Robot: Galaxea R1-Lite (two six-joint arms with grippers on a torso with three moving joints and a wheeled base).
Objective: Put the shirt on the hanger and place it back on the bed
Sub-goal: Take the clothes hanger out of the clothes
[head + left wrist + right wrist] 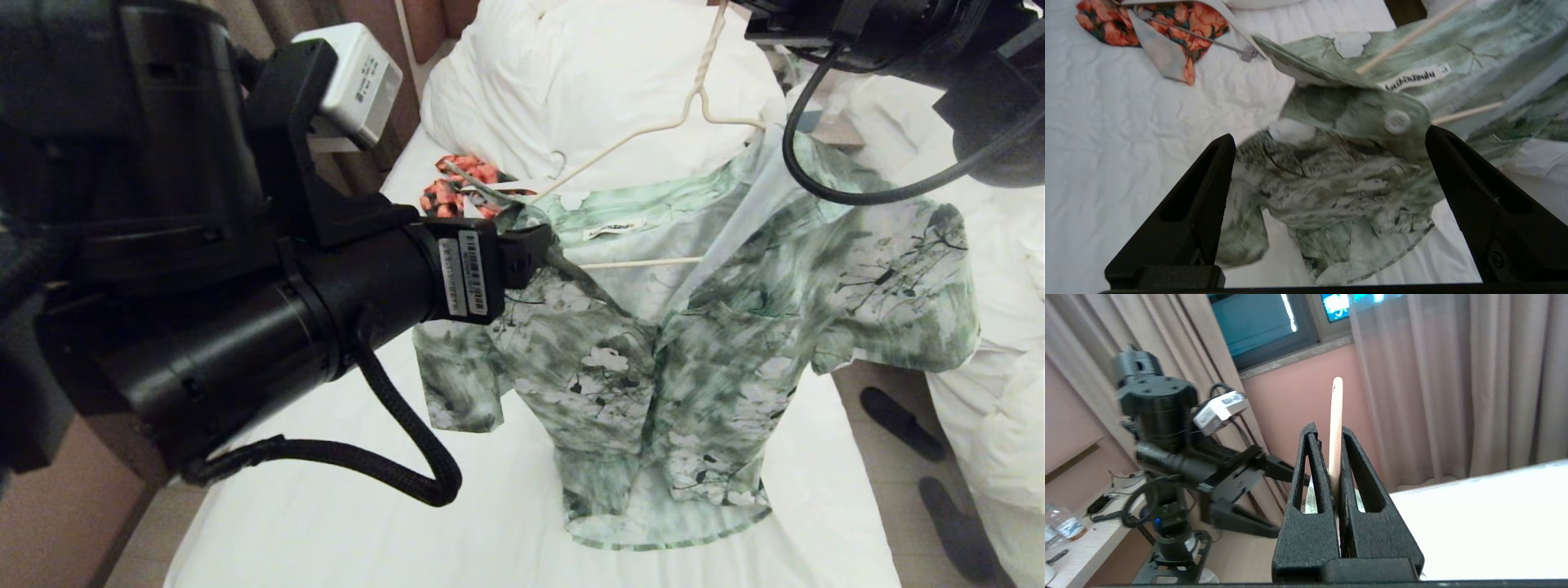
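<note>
I expect the shirt [720, 397] to slip off the cream wire hanger and crumple when I pull the collar, because the neckline gapes wide [647, 279] around that hanger.
The green and white shirt [718, 327] hangs on the cream wire hanger [653, 131] above the bed [326, 506], its hem resting on the white sheet. My right gripper [1329, 428] is shut on the hanger's hook [1335, 416], holding it up at the top right of the head view. My left gripper [545, 249] is at the shirt's collar and left shoulder. In the left wrist view it [1329, 134] stands wide open with nothing pinched, the shirt [1339, 183], a white button and the hanger's rods [1404, 38] just beyond the fingertips.
An orange-red floral garment [457, 192] with another hanger lies near the big white pillows [571, 90]. A second bed heaped with duvet [1004, 392] stands on the right, with dark slippers [902, 420] on the floor between the beds. Curtains and a pink wall are behind.
</note>
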